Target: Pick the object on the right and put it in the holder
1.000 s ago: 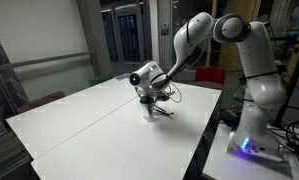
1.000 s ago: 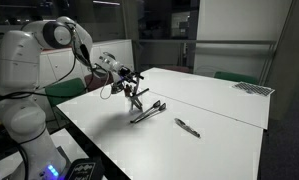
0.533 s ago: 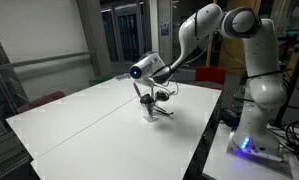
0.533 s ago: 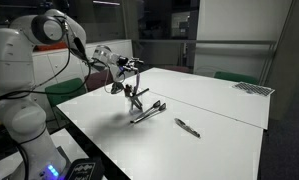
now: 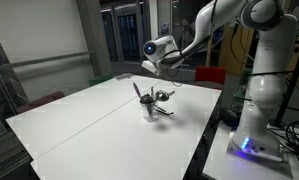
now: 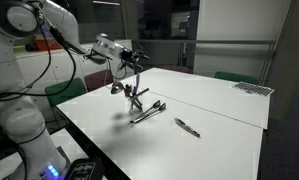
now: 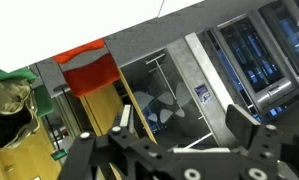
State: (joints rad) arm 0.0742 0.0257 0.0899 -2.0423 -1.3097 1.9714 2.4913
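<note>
My gripper's empty fingers are pointing at the room (image 7: 159,95). Next, I pull my gripper back and turn the fingers down over the white table (image 6: 172,112) before I reach for the object.
The holder (image 5: 149,110) is a small pale cup on the white table with dark utensils sticking out at angles; it also shows in an exterior view (image 6: 130,104). The object (image 6: 187,126) is a thin purple-handled utensil standing upright in the holder. I cannot make it out from the opposite side. My gripper (image 5: 150,66) hangs in the air above and behind the holder, also in an exterior view (image 6: 138,63). In the wrist view its jaws (image 7: 184,125) are apart and empty, facing the room.
A dark utensil (image 6: 148,112) lies on the table beside the holder. A flat patterned sheet (image 6: 252,88) lies at the far table corner. The robot base (image 5: 251,140) stands at the table edge. A red chair (image 7: 89,68) shows in the wrist view.
My gripper has risen from just above the holder to well above it, and moved back toward the robot base. The holder and the object have not moved.
</note>
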